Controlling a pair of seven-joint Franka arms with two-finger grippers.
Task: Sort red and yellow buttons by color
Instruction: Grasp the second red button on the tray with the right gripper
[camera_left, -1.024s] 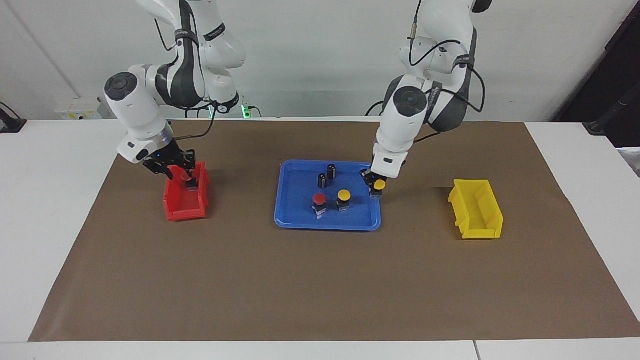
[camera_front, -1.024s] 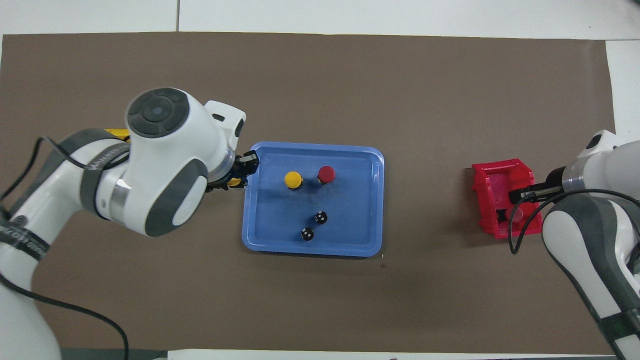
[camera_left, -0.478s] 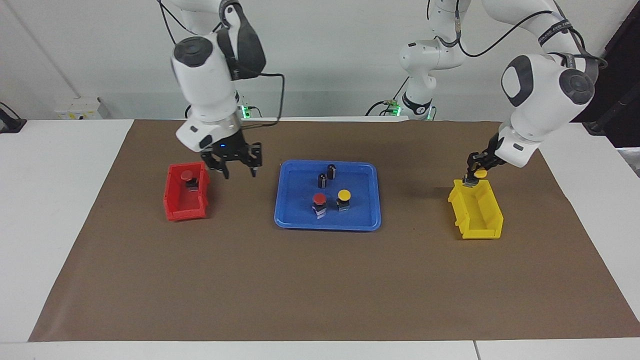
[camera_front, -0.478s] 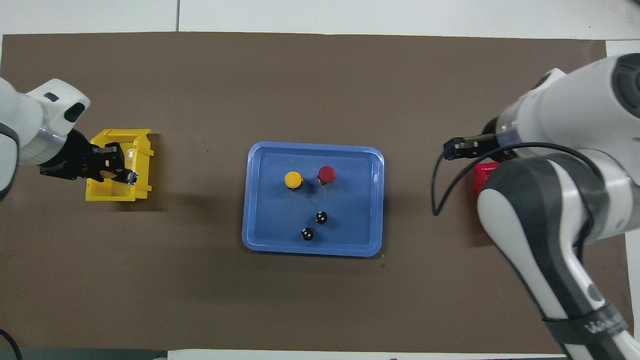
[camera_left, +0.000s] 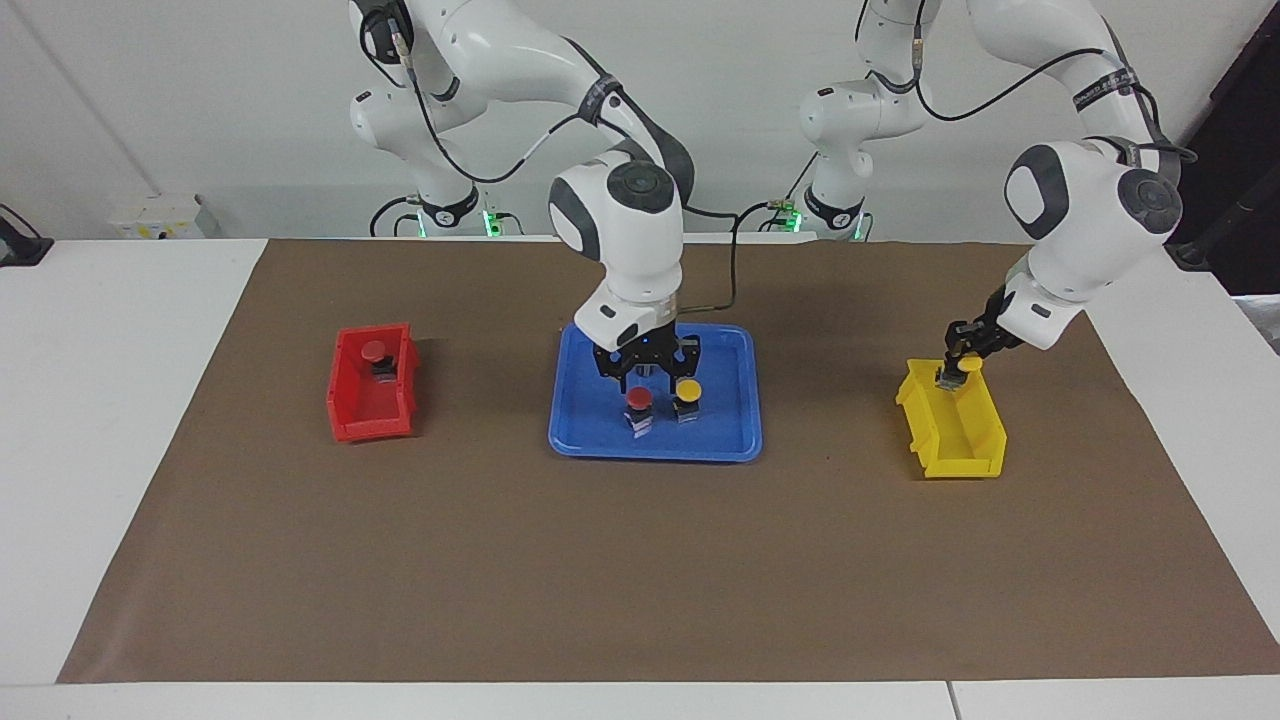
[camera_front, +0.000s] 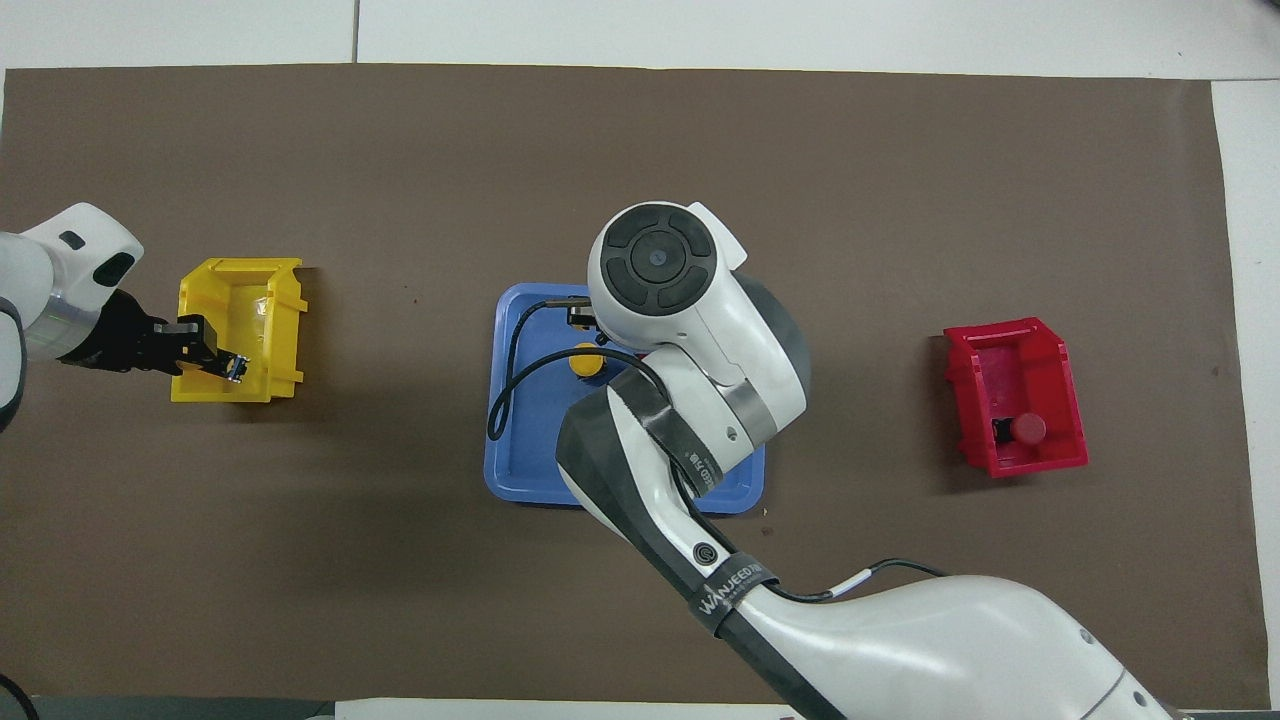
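Note:
My gripper is going to carry the red button into the red bin, and the button should end up standing with its cap up, like the other red button (camera_front: 1020, 430) that already stands there.
A red button (camera_left: 638, 400) and a yellow button (camera_left: 687, 390) stand side by side on the blue tray (camera_left: 655, 446). My right gripper (camera_left: 648, 372) is open, just above the red button. In the overhead view the right arm hides that red button and only part of the yellow button (camera_front: 584, 363) shows. Another red button (camera_left: 373, 352) stands in the red bin (camera_left: 368, 412), also seen in the overhead view (camera_front: 1025, 430). My left gripper (camera_left: 957, 368) is shut on a second yellow button (camera_left: 967, 366), lowered into the yellow bin (camera_left: 962, 440) at its end nearer the robots.
The tray (camera_front: 520, 480) sits mid-table, the red bin (camera_front: 1010, 360) toward the right arm's end, the yellow bin (camera_front: 255, 290) toward the left arm's end. The two black cylinders are hidden by the right arm. Brown paper covers the table.
The right gripper left the red bin, where it dropped a red button, and swung over the tray. The left gripper carried a yellow button from the tray into the yellow bin.

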